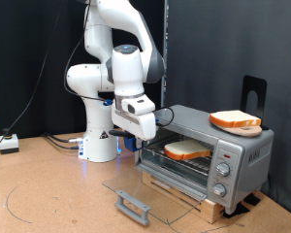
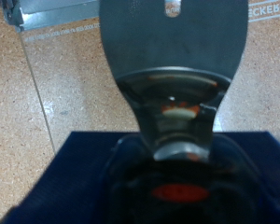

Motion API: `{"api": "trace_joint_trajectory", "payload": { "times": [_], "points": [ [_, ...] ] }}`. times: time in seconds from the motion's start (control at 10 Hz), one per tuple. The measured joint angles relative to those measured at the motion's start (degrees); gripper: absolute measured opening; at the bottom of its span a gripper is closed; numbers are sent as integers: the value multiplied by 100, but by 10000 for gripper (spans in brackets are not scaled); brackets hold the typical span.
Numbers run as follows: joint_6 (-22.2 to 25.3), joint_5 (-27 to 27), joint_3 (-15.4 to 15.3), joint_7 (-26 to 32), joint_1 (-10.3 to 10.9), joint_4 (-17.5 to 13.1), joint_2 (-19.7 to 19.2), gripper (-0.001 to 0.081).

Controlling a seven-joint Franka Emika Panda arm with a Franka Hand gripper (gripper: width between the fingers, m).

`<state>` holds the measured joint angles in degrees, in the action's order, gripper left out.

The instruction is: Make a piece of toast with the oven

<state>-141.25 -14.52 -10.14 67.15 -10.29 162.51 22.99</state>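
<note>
My gripper is filled by the spatula above the open glass door, so it should put the spatula down on the oven's roof before it closes the door.
The silver oven stands at the exterior view's right with its glass door dropped open and the grey bar handle lying near the table. The piece of toast, pale with a tan crust, lies flat on the wire rack inside. My gripper hangs just outside the oven's left front corner, above the open door, with a spatula in it. In the wrist view the metal spatula fills the middle, its black handle set in a dark blue block.
A second slice of bread rests on the oven's roof. Two knobs sit on the oven's right front. The white robot base stands behind, with cables and a small box at the left. A black curtain backs the wooden table.
</note>
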Motion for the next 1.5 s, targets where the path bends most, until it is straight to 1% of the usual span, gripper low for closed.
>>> {"api": "trace_joint_trajectory", "payload": {
  "times": [0.2, 0.3, 0.5, 0.7, 0.8, 0.9, 1.1, 1.2, 1.3, 1.5],
  "points": [
    [-19, -125, 185, -11, -132, -65, -18, 396],
    [23, -146, 295, -87, -270, -142, -62, 396],
    [344, -94, 425, -371, -609, -370, -223, 396],
    [396, -73, 529, -537, -893, -522, -399, 396],
    [396, -73, 504, -478, -882, -510, -399, 396],
    [586, -360, 558, -207, -812, -524, -373, 396],
    [1162, -1274, 860, 654, -589, -606, -88, 396],
    [1457, -1596, 1004, 981, -526, -639, 119, 396],
    [1733, -1758, 1101, 1162, -511, -671, 322, 396],
    [2189, -1778, 1151, 1202, -510, -739, 722, 396]
  ]
}}
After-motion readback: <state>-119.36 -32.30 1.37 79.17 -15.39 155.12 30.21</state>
